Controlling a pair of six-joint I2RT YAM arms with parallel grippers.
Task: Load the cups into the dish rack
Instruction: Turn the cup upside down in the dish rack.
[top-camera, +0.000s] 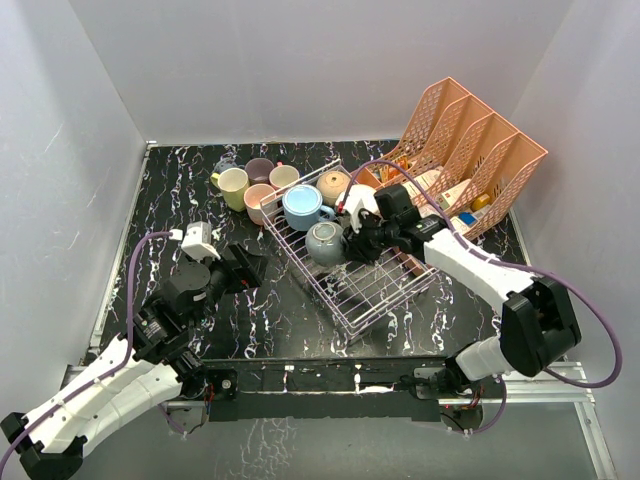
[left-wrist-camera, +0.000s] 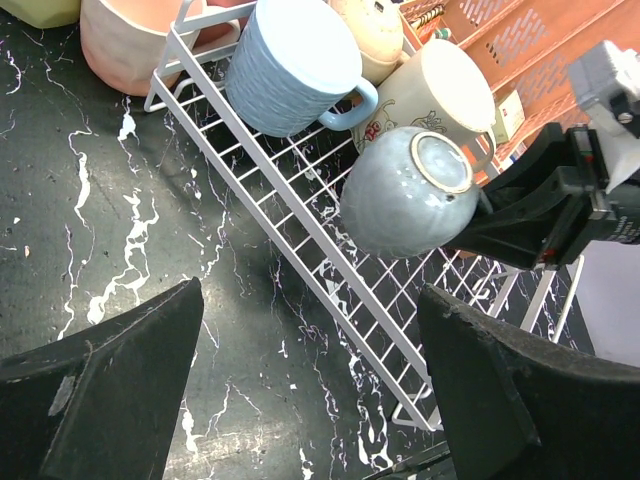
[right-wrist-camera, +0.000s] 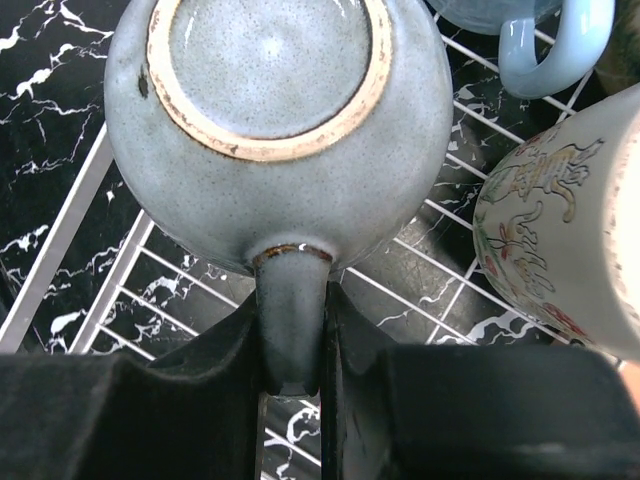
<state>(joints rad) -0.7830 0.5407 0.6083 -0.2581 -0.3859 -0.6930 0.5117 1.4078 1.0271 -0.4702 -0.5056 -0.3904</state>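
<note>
The grey-blue cup (top-camera: 325, 243) is hanging upside down above free rack wires (top-camera: 303, 241) next to the light blue cup, so the robot's right gripper goes on lowering it until the cup's rim rests there.
The white wire dish rack (top-camera: 375, 285) lies slanted mid-table. In it are a light blue cup (top-camera: 302, 206), a tan cup (top-camera: 333, 185) and a grey-blue cup (top-camera: 326, 242) turned bottom up. My right gripper (top-camera: 352, 243) is shut on the grey-blue cup's handle (right-wrist-camera: 290, 310), with the cup (right-wrist-camera: 275, 120) over the rack wires (right-wrist-camera: 120, 270). A white floral cup (right-wrist-camera: 560, 250) stands beside it. Yellow (top-camera: 233, 187), mauve (top-camera: 259, 170), cream (top-camera: 284, 176) and pink (top-camera: 260, 200) cups stand on the table left of the rack. My left gripper (top-camera: 250, 268) is open and empty, left of the rack (left-wrist-camera: 300, 230).
A salmon-pink lattice file organiser (top-camera: 470, 160) with small items stands at the back right, close behind my right arm. White walls enclose the black marble table (top-camera: 180, 200). In the left wrist view the right gripper (left-wrist-camera: 530, 210) shows beside the grey-blue cup (left-wrist-camera: 405, 195).
</note>
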